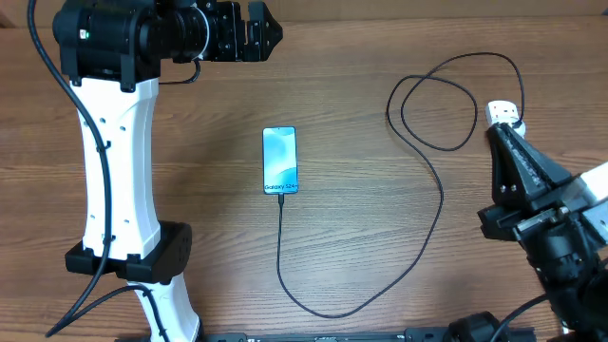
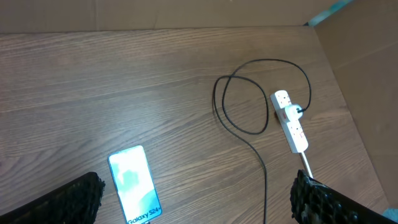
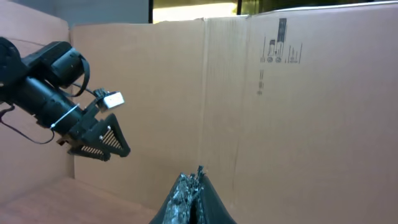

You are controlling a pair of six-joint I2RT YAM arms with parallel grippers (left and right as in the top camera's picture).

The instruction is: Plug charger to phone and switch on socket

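Note:
I keep moving my empty right gripper away until the socket is clear, and then open it. The charger connects the phone's bottom edge (image 1: 281, 195) to the socket (image 1: 503, 112).
The phone (image 1: 279, 160) lies flat mid-table, its teal screen up, and also shows in the left wrist view (image 2: 134, 182). The charger (image 1: 441, 195), a thin black cable, meets the phone's bottom edge, curves right, loops and runs to the socket (image 2: 290, 120), where its black plug sits. The socket (image 1: 504, 115) is mostly hidden in the overhead view under my right gripper (image 1: 497, 134), which is shut and holds nothing. In the right wrist view the shut right gripper (image 3: 194, 186) faces a cardboard wall. My left gripper (image 1: 261, 33) hangs open high at the back left, its fingers (image 2: 65, 200) wide apart.
Cardboard walls (image 3: 280, 112) enclose the table at the back and right. The socket's thick white cord (image 2: 306, 163) leads toward the near right. The left arm's white column (image 1: 119, 171) stands at the left. Bare wood lies between the phone and the cable loop.

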